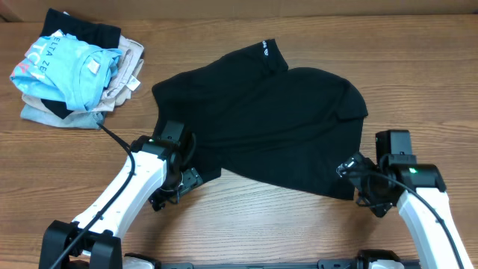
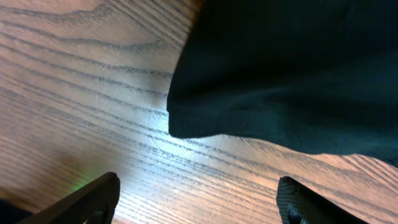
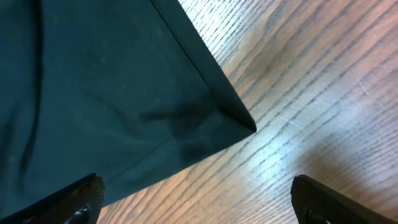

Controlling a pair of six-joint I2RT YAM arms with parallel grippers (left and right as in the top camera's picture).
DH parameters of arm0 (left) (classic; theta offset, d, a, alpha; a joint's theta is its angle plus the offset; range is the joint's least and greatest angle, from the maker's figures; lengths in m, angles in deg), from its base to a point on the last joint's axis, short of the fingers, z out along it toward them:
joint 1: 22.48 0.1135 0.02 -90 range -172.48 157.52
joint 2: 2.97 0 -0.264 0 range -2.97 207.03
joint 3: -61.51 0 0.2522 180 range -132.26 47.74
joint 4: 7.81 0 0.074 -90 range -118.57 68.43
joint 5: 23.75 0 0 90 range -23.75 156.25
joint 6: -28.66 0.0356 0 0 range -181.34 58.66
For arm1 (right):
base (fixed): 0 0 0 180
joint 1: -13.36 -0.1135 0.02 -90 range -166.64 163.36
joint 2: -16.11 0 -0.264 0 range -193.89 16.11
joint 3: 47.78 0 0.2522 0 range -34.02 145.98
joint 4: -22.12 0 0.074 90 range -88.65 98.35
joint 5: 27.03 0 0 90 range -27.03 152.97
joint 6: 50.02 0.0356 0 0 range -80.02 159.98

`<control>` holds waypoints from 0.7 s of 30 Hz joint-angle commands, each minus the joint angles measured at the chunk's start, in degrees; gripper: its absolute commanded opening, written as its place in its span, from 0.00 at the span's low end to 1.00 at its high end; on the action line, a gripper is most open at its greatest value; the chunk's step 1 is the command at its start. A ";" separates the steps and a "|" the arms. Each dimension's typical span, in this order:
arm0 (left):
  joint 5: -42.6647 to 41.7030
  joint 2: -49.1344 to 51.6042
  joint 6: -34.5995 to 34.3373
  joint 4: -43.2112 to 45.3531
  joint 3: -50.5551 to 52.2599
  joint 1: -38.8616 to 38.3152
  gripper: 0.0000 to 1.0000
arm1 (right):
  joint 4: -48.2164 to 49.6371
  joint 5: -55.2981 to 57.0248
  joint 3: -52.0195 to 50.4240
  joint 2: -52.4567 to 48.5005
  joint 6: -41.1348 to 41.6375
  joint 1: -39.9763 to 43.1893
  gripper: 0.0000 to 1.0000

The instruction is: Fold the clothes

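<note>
My left gripper's open fingers are short of the shirt's rounded corner (image 2: 179, 124), so next I bring them forward over the shirt's near hem (image 2: 217, 118) before I close and lift.
The clothes, one black short-sleeved shirt (image 1: 261, 119), lie crumpled across the middle of the wooden table, with a small white mark (image 1: 265, 51) on the far sleeve. My left gripper (image 1: 187, 179) hangs at the shirt's near-left corner. In the left wrist view that rounded corner (image 2: 261, 81) lies just ahead of the left gripper (image 2: 198, 193), which is open over bare wood. My right gripper (image 1: 355, 175) is at the shirt's near-right corner. In the right wrist view the pointed hem corner (image 3: 124, 106) sits ahead of the right gripper (image 3: 196, 190), also open and holding nothing.
A pile of other garments sits at the back left: a light blue tee (image 1: 63, 63) with white lettering, beige folded pieces (image 1: 123, 75) and a dark item (image 1: 82, 30). Bare wood (image 1: 261, 224) runs along the near edge between the arms.
</note>
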 commanded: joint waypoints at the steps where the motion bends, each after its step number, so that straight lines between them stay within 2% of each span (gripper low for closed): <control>1: 0.46 -0.85 -0.85 1.64 2.47 0.02 0.80 | 1.77 1.60 -0.33 -2.58 0.92 -0.44 1.00; 5: 0.76 -0.85 -0.72 5.53 5.57 0.87 0.74 | 3.10 2.73 -0.33 -4.63 0.85 -0.42 1.00; 9: 0.87 -0.85 4.57 9.75 6.32 1.25 0.66 | 3.52 4.52 -0.33 -5.11 -0.07 -0.42 1.00; 17: 1.49 -0.74 9.40 13.84 8.35 1.25 0.56 | 3.89 7.02 -0.33 -5.11 -0.85 -0.42 1.00; 21: 1.62 -0.74 9.53 14.64 9.46 1.25 0.52 | 4.00 7.15 -0.33 -5.11 -0.83 -0.42 1.00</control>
